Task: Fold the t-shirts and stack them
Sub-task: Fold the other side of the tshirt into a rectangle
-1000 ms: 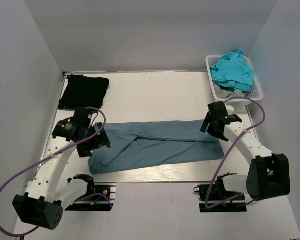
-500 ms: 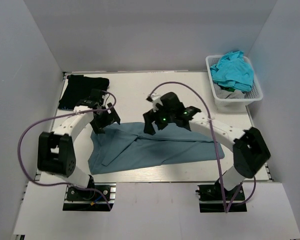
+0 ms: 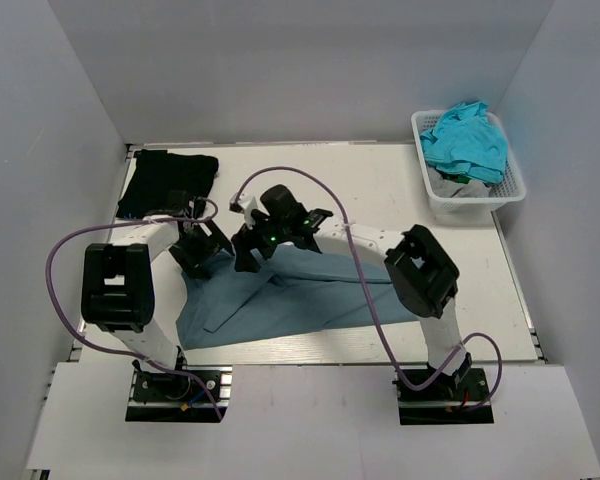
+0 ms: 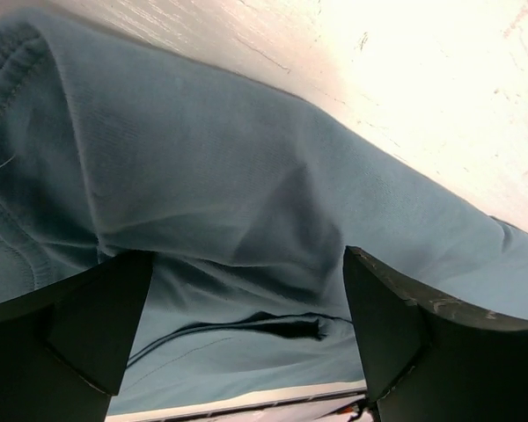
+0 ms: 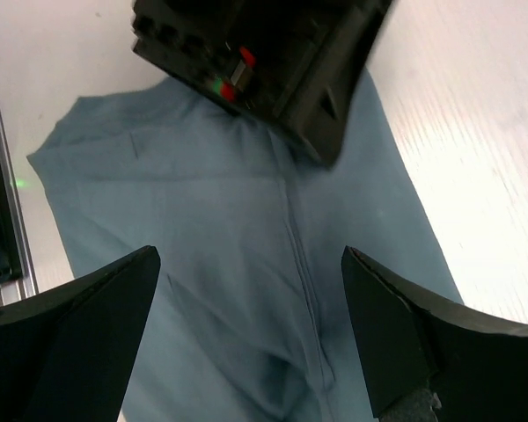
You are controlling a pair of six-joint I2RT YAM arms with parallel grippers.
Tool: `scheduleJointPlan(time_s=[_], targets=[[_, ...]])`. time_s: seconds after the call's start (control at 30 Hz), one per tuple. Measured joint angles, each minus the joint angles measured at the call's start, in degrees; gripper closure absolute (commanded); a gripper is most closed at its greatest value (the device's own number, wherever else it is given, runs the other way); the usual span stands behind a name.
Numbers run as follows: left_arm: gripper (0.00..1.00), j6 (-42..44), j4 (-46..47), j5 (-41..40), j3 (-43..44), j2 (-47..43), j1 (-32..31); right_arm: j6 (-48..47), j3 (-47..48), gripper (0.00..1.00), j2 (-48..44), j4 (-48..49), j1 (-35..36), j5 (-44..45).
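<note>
Both grippers are crowding one end of the slate-blue t-shirt while it lies crosswise, so next my right gripper should go to its other end and help turn it lengthwise.
The slate-blue t-shirt lies spread lengthwise across the near half of the table, partly folded along its length. My left gripper is open just above the shirt's far left corner; the left wrist view shows creased blue cloth between the open fingers. My right gripper is open beside it, over the shirt's far edge; its wrist view shows the blue shirt below and the left gripper's black body. A folded black t-shirt lies at the back left. Turquoise t-shirts fill the basket.
The white lattice basket stands at the back right corner. Grey walls close in the table on three sides. The right arm reaches across the middle of the table over the shirt. A purple cable loops above it.
The right gripper has swung from the shirt's right end across to its far left part. The left gripper has moved from the shirt's left edge to its far left corner. The shirt stays flat.
</note>
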Motion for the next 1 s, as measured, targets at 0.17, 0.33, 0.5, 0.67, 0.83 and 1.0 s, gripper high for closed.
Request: scheduleJointPlan(time_s=[0.17,0.33,0.5,0.67,0.83,1.0], targets=[[0.0,-0.1,2.0,1.6,-2.1,-1.7,1.1,-0.2,4.7,0.12,5.3,0.3,2.0,-1.1],[0.0,-0.2,2.4,2.4,-2.4,-1.8,1.7,0.3,5.4,0.16,8.1,0.4,3.2,-1.3],[0.0,-0.3,3.3,3.7,-3.1,-2.1,2.5,1.1,5.4,0.25,9.0,0.5,3.8,-0.4],[0.0,-0.3,3.8,4.1,-3.6,-2.4,2.7,1.2,5.3,0.57,9.0,0.7,4.0,0.2],[0.0,-0.3,3.8,4.0,-3.6,-2.4,2.8,1.5,0.7,1.0,7.5,3.1,4.4,0.2],[0.0,-0.3,3.8,3.9,-3.6,-2.4,2.8,2.6,-5.2,1.0,4.0,3.0,5.3,0.0]])
